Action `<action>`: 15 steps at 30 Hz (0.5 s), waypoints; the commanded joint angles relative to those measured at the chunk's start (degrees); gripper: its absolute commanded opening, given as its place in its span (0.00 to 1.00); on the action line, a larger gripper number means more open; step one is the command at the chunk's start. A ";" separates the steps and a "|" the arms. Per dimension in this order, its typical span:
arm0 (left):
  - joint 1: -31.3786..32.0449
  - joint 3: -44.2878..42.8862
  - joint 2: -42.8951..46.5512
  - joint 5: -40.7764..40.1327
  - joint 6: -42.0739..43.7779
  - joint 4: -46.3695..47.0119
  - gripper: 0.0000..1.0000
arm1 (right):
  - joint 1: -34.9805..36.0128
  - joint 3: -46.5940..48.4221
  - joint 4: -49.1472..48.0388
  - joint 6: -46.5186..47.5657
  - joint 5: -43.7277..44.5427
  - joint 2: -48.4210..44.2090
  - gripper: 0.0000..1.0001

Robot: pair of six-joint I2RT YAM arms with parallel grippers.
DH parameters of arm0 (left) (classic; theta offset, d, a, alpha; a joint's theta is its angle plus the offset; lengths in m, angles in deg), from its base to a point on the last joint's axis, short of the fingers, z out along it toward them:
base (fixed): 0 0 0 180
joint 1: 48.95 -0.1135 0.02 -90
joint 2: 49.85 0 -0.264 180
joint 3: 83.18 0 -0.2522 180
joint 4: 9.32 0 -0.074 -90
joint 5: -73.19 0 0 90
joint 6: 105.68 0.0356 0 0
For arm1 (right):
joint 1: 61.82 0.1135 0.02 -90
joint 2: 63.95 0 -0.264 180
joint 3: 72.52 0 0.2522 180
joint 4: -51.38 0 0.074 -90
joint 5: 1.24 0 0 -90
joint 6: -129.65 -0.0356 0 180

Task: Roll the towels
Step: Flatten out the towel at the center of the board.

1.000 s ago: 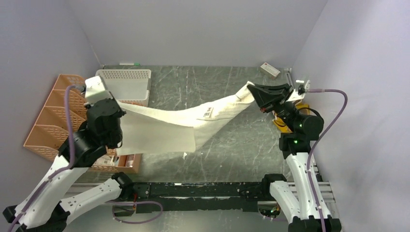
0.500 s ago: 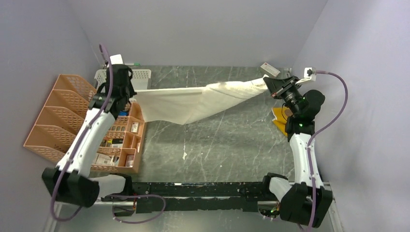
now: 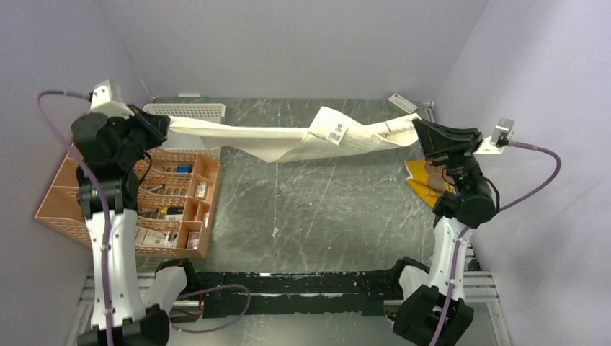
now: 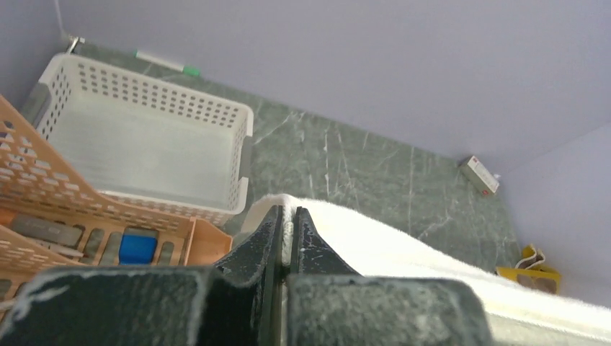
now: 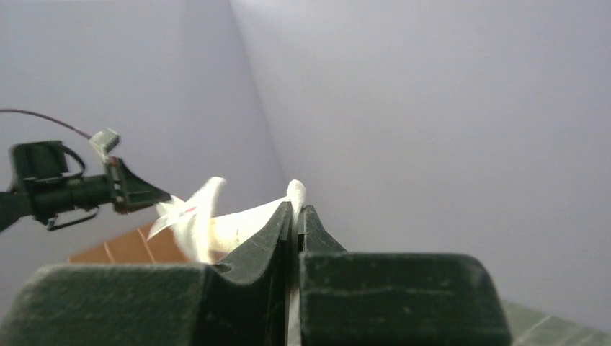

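Observation:
The off-white towel is hanging with a twist at its middle (image 3: 326, 137). My left gripper and my right gripper should pull it down toward the table's front (image 3: 299, 241) so that it spreads out flat.
The off-white towel (image 3: 288, 138) hangs stretched in the air across the back of the table, twisted near its middle with a label showing. My left gripper (image 3: 164, 122) is shut on its left end (image 4: 375, 249), above the baskets. My right gripper (image 3: 418, 130) is shut on its right end (image 5: 245, 220), raised near the right wall. A mustard-yellow bag with cord handles (image 3: 421, 180) lies on the table below the right arm, also seen at the left wrist view's right edge (image 4: 532, 268).
An orange divided organizer (image 3: 173, 198) holding small items sits at the left. A white perforated basket (image 3: 189, 112) stands behind it. A small white-and-red box (image 3: 402, 102) lies at the back right corner. The dark marbled table top (image 3: 324, 209) spreads between the arms.
Both arms have spread apart. The off-white towel went from sagging low to stretched taut and high between them. The left gripper swung toward the back.

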State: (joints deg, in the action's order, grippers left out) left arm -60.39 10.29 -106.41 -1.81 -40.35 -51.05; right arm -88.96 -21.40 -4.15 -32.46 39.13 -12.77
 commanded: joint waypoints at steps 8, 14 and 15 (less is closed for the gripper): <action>-2.78 -6.63 -27.61 9.64 -2.61 7.11 0.07 | 21.06 40.83 68.78 38.81 20.21 37.84 0.00; 0.70 -15.28 -22.24 2.44 0.41 4.32 0.07 | 22.96 36.15 60.30 39.53 18.27 27.24 0.00; 0.72 -15.14 -21.02 2.12 0.94 3.87 0.07 | 22.92 34.94 60.41 40.78 18.22 25.16 0.00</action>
State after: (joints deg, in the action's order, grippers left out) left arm -60.35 3.30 -137.38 2.43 -41.62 -48.38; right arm -65.81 14.14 57.16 2.14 56.16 25.07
